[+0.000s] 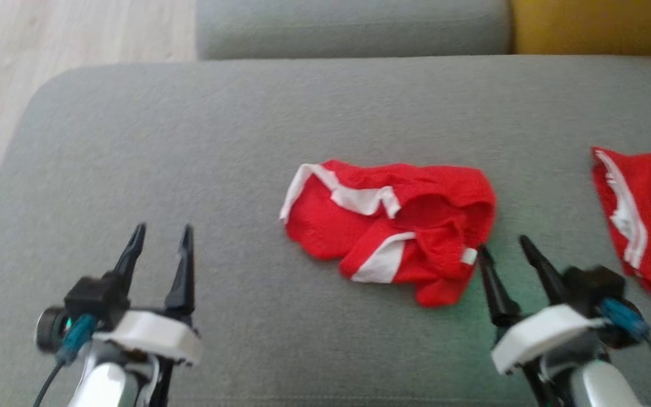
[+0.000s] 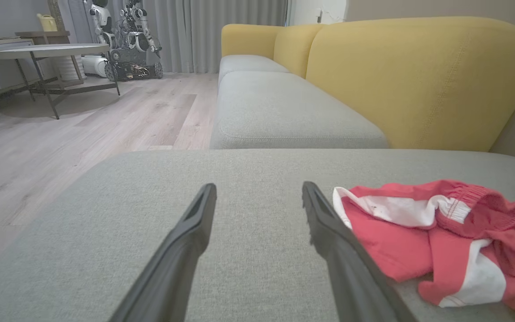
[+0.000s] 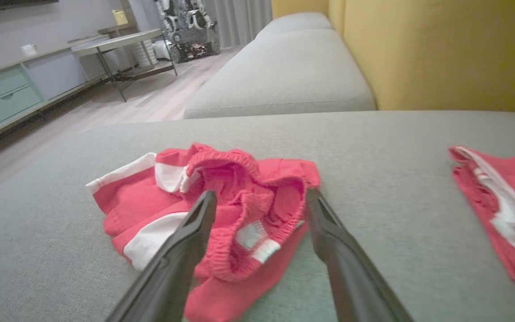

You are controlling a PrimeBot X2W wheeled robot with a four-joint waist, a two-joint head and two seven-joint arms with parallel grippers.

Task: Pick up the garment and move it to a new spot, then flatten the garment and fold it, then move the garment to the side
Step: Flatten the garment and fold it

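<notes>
The red garment's upper side (image 1: 370, 177) will straighten out over the heap when I pull, because the white stripe (image 1: 338, 190) lies kinked up to the waistband.
A crumpled red garment (image 1: 393, 226) with white stripes lies in a heap on the grey cushion (image 1: 190, 141), a little right of centre. My left gripper (image 1: 163, 234) hovers open over bare cushion well to the garment's left; in the left wrist view the garment (image 2: 441, 232) lies to the right of my left gripper (image 2: 259, 193). My right gripper (image 1: 503, 244) is open at the heap's lower right edge, its left fingertip close to the cloth. Between the open fingers (image 3: 190, 237) in the right wrist view shows the elastic waistband of the garment (image 3: 239, 197). Nothing is held.
A second red and white garment (image 1: 645, 209) lies at the cushion's right edge. Yellow backrests (image 2: 418, 76) rise behind the sofa, with another grey seat (image 2: 280, 107) beyond. Wooden floor (image 1: 48, 45) lies off the cushion's left edge, with a table (image 2: 47, 51) and another robot (image 2: 128, 40) far off.
</notes>
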